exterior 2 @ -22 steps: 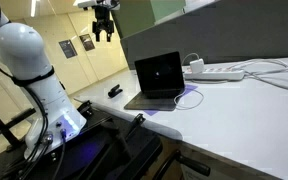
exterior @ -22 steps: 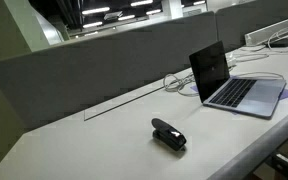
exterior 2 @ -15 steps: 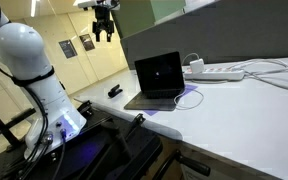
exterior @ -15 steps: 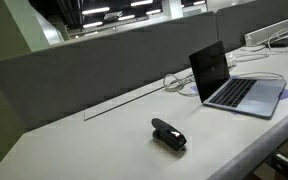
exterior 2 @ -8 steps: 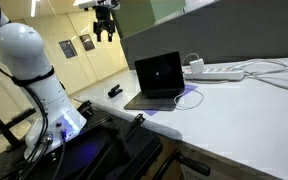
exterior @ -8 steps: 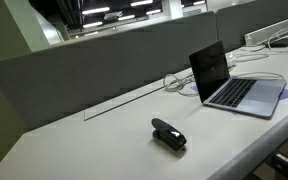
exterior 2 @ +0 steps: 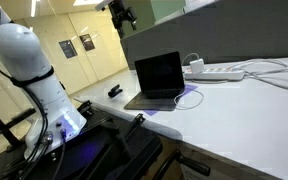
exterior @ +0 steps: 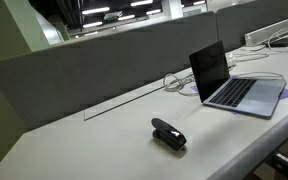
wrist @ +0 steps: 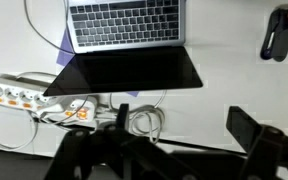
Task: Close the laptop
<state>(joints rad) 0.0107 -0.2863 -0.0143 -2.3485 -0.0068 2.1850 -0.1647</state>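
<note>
My gripper is behind the laptop's open screen [exterior 2: 159,73] and the way is clear. I should move down next, closing my fingers until they get to the screen's top edge [exterior 2: 158,57].
The laptop [exterior: 229,82] stands open on the white desk, with a dark screen and a silver-grey keyboard deck. It also shows in an exterior view [exterior 2: 159,80] and in the wrist view [wrist: 124,45], where keyboard and dark screen lie near the top. My gripper [exterior 2: 124,14] hangs high in the air above and behind the laptop, near the grey partition. In the wrist view the gripper [wrist: 184,125] is open, its two dark fingers [wrist: 246,126] wide apart with nothing between them. It touches nothing.
A small black stapler-like object [exterior: 168,134] lies on the desk away from the laptop, also in the wrist view [wrist: 278,32]. A white power strip [exterior 2: 219,72] with cables [wrist: 84,110] lies behind the laptop. A grey partition [exterior: 94,70] runs along the desk's back.
In the exterior view that shows the arm, my gripper has moved to the right, closer to above the laptop. The laptop and the black object have not moved.
</note>
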